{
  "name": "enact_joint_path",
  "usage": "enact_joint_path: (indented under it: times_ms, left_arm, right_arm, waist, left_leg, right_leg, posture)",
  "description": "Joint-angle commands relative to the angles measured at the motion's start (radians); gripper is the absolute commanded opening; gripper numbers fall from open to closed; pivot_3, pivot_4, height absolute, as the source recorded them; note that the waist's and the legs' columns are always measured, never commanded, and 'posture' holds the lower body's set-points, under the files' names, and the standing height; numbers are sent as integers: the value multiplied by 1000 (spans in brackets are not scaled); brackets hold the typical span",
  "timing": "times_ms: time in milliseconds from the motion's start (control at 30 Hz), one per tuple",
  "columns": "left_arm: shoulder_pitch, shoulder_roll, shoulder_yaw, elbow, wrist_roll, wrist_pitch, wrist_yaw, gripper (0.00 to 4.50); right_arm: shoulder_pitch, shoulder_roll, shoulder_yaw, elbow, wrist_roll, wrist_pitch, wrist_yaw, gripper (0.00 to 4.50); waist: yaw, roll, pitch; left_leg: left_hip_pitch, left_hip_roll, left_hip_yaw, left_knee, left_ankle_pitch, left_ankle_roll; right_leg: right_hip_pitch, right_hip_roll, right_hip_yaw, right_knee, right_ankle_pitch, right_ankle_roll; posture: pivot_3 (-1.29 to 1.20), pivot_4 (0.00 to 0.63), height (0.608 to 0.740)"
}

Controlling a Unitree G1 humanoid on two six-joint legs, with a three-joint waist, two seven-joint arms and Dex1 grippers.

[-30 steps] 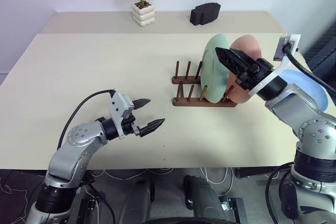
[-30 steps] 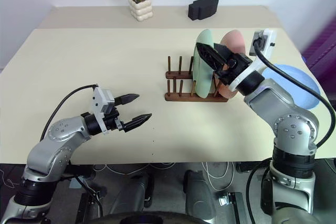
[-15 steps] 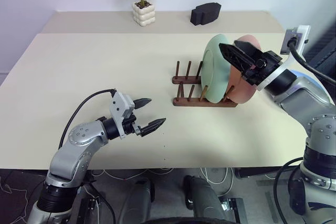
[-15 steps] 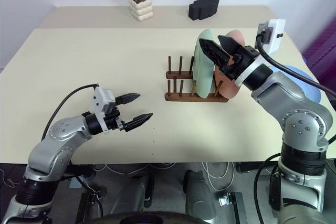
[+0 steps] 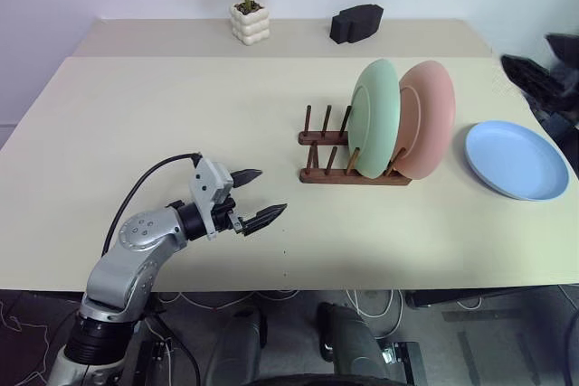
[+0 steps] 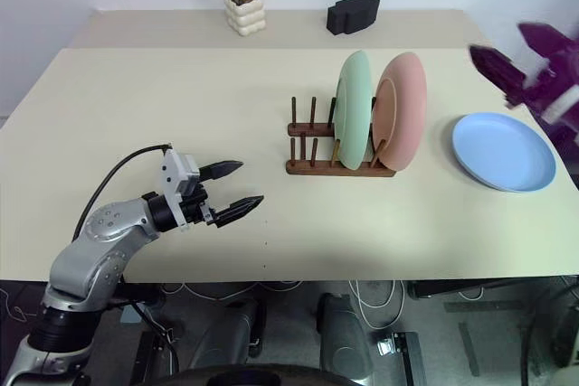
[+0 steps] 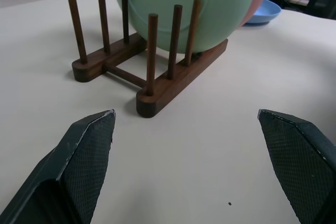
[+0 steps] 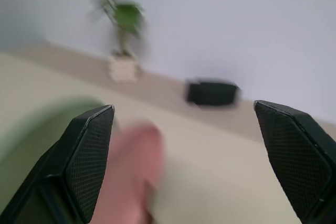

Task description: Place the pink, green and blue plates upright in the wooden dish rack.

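Note:
The blue plate lying clear point(image 5: 517, 159) of the dish rack lets my right gripper carry on down with open fingers, and it should then close on the blue plate's near rim point(image 5: 512, 194).
The green plate point(image 5: 375, 117) and the pink plate point(image 5: 427, 120) stand upright side by side in the wooden dish rack point(image 5: 351, 174), at its right end. Right of the rack, the blue plate point(image 5: 516, 158) lies flat on the table. My right gripper point(image 8: 184, 106) hovers blurred at the far right, above and behind the blue plate, open and holding nothing. My left gripper point(image 5: 270, 192) is open and empty, low over the table's near left part and pointing toward the rack point(image 7: 147, 72).
A potted plant point(image 5: 246, 20) and a black block point(image 5: 355, 23) stand at the back of the table point(image 5: 181, 115). Several free pegs point(image 5: 326, 124) rise at the rack's left end. The table's front edge runs close under my left arm.
My right gripper has swung away from the racked plates to the far right, rolling as it went, and the blue plate now shows in full. The left gripper has stayed put.

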Motion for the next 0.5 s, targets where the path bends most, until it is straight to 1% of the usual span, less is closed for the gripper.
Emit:
enact_joint_path:
  times_ms: [33, 133, 233, 300, 433, 500]
  left_arm:
    - [-14, -1, -12, -12, -1, -21, -12, 4500]
    - [-18, -1, -17, -2, 3, -24, -16, 4500]
    - [-29, -3, -22, 8, 6, -26, -20, 4500]
    - [-33, -3, -23, 12, 7, -27, -21, 4500]
    - [-34, -1, -22, 11, 7, -27, -19, 4500]
    - [-26, 2, -18, 6, 9, -28, -14, 4500]
  right_arm:
    - [51, -35, -31, 66, -85, -74, 77, 4268]
    - [165, -47, 13, 106, -185, -116, 137, 4268]
    - [239, -29, 120, 142, -336, -198, 116, 4268]
    - [229, -1, 167, 182, -396, -236, 85, 4268]
    - [193, 49, 215, 256, -449, -280, 68, 4268]
    - [164, 73, 261, 306, -504, -311, 39, 4268]
  waist:
    - [-2, 1, 0]
    - [-3, 3, -1]
    - [-4, 2, -1]
    - [-6, 2, -1]
    - [-5, 4, -1]
    - [-5, 4, -1]
  left_leg:
    - [0, 0, 0, 0, 0, 0]
    - [1, 0, 1, 0, 0, 0]
    - [1, 0, 1, 0, 0, 0]
    - [2, 0, 2, 1, 0, 0]
    - [2, 0, 3, 1, 0, 0]
    - [2, 0, 3, 1, 0, 0]
  right_leg:
    - [0, 0, 0, 0, 0, 0]
    - [0, 0, 1, 1, 0, 0]
    - [0, 0, 1, 1, 0, 0]
    - [0, 0, 2, 1, 0, 0]
    - [0, 0, 2, 2, 0, 0]
    - [0, 0, 3, 2, 0, 0]
  posture:
    - [0, 150, 736]
    - [0, 150, 736]
    - [0, 150, 736]
    - [0, 150, 736]
    - [0, 150, 736]
    - [0, 150, 736]
